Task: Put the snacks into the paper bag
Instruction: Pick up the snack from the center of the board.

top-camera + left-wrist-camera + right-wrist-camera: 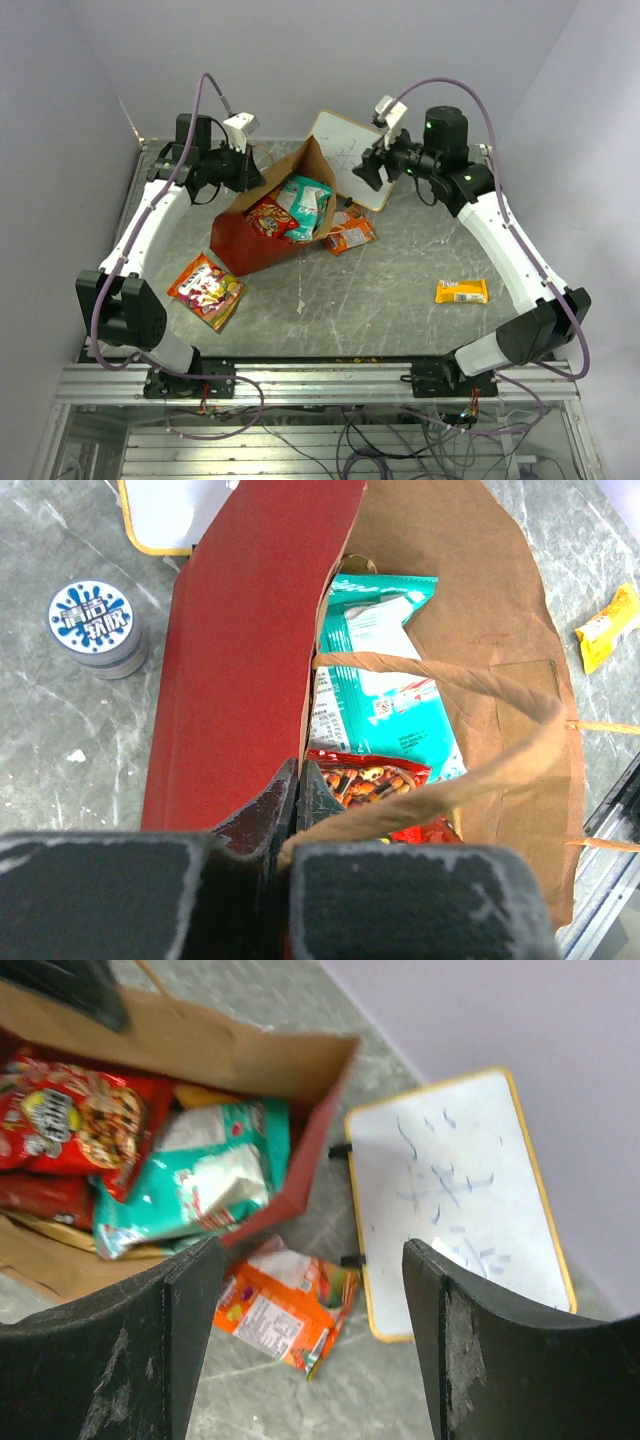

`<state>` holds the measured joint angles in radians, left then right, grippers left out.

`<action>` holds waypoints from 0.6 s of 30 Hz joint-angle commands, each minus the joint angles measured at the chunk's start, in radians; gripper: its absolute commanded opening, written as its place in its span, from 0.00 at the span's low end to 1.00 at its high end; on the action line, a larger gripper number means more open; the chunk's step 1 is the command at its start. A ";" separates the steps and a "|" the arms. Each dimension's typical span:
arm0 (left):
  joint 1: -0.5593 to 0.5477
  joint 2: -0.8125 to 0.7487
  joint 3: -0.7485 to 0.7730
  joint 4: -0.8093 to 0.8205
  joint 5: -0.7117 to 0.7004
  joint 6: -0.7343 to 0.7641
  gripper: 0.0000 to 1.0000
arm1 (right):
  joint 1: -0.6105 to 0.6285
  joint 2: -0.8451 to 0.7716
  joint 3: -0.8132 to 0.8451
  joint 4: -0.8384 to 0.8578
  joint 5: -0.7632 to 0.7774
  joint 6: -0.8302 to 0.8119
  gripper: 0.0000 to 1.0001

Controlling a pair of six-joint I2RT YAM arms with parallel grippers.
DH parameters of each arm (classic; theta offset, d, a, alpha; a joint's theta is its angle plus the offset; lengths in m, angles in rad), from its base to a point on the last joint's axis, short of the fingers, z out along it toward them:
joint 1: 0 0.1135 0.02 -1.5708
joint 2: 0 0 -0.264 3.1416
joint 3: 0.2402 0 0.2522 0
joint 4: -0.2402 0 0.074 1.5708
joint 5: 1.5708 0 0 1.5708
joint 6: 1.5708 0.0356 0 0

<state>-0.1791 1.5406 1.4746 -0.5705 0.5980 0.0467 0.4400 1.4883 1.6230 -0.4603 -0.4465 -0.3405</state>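
Observation:
My right gripper is going down to the small orange pack's free corner (371,236), which lies clear of the bag and board. It should carry on lowering until its open fingers straddle that corner (314,1362).
The red paper bag (240,243) stands tilted at table centre-left, mouth open, brown inside. A teal packet (305,205) and a red packet (268,214) lie in it; both show in the left wrist view (385,695) (375,780). My left gripper (298,780) is shut on the bag's rim at its far left (243,172). My right gripper (368,172) is open and empty, high above a small orange pack (285,1310) lying beside the bag. An orange chip bag (207,289) lies at front left. A yellow bar (461,291) lies at right.
A white writing board (352,160) with a yellow frame lies behind the bag, under my right gripper (310,1290). A round grey tin with a blue label (95,627) stands behind the bag. Walls close the far side and both flanks.

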 commanded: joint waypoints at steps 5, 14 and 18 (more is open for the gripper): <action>0.005 -0.016 0.032 -0.025 0.018 0.076 0.07 | -0.166 -0.033 -0.294 0.102 -0.017 0.120 0.71; 0.004 -0.038 0.008 -0.010 0.020 0.088 0.07 | -0.253 0.135 -0.468 0.198 -0.068 0.179 0.68; 0.004 -0.049 -0.007 0.005 0.038 0.084 0.07 | -0.255 0.220 -0.460 0.200 -0.102 0.210 0.67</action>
<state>-0.1791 1.5311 1.4815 -0.5842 0.5999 0.1162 0.1894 1.6638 1.1542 -0.3149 -0.4938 -0.1730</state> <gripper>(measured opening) 0.077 0.671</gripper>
